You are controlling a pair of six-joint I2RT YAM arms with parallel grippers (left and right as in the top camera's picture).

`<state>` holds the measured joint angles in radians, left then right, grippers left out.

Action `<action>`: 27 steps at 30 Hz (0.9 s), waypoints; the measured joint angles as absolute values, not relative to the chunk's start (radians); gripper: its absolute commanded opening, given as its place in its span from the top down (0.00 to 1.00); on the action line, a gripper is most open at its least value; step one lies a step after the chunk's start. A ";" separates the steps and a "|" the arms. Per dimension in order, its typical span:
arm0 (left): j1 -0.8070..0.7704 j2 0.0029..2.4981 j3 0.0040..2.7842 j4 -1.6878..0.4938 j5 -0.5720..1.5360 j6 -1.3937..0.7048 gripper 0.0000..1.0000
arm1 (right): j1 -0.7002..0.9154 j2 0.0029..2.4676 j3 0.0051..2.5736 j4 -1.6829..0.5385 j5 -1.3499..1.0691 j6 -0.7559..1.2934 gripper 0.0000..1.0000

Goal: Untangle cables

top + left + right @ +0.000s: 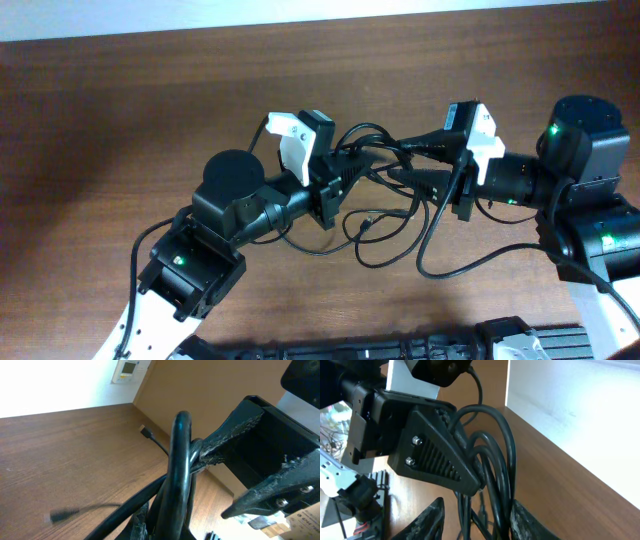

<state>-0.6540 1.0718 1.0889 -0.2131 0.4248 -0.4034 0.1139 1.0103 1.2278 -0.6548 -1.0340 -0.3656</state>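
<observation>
The cords cross in a tight bundle at my right gripper's fingertip, so next my right gripper should close there before my left gripper draws the bundle back.
The cables are thin black cords bunched between my two grippers, with loose loops hanging in the air above the wooden table. My left gripper is shut on the bundle. In the left wrist view the cords rise in an arch out of the left gripper. My right gripper faces it from the right. In the right wrist view the right gripper straddles the cords. One finger touches them and the other finger stands apart.
Two loose plug ends hang above the brown table. A black ribbed fixture sits along the near edge. A pale wall borders the far edge. The left arm's base and the right arm's base flank the work area.
</observation>
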 measured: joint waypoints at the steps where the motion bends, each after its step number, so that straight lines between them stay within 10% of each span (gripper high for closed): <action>1: -0.654 1.072 1.089 -0.210 0.434 -0.403 1.00 | 0.114 1.010 1.228 -0.655 -1.032 -0.365 0.86; 27: -0.603 1.067 1.094 -0.369 0.055 -0.658 1.00 | 0.113 1.010 1.227 -0.656 -1.016 -0.366 0.96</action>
